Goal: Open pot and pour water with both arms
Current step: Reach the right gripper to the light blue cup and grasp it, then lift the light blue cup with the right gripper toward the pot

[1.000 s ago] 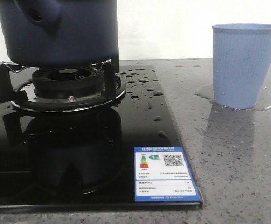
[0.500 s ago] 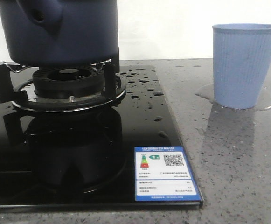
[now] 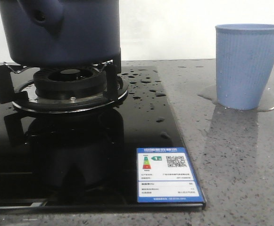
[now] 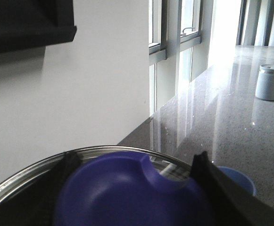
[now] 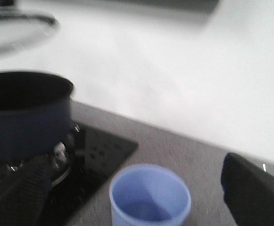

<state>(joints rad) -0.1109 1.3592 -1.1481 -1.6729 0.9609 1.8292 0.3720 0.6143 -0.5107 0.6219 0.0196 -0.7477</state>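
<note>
The puddle [image 3: 269,100] reaches out from both sides of the light blue cup [image 3: 246,67], so the cup will uncover a single unbroken wet patch when the robot lifts it.
The dark navy pot [image 3: 61,33] stands on the gas burner [image 3: 68,87], its stub handle [image 3: 40,14] facing the camera. In the right wrist view the pot [image 5: 26,117] is uncovered, and the lid [image 5: 19,28] hangs blurred above it. My left gripper [image 4: 134,183] is shut on the lid's blue knob [image 4: 122,188], with the lid's metal rim [image 4: 28,172] curving behind it. My right gripper [image 5: 137,190] is open, above the light blue cup [image 5: 148,197]. Water shows as drops [image 3: 144,80] on the black hob and a puddle [image 3: 207,94] round the cup [image 3: 247,66].
The black glass hob [image 3: 141,136] carries an energy label [image 3: 167,174] at its front right corner. Grey speckled counter [image 3: 240,165] runs to the right. A white lidded jar [image 4: 270,82] stands far along the counter by the windows. A white wall rises behind.
The front view has shifted a hair to the right, pot included. A pale glint has also appeared on the hob's front edge.
</note>
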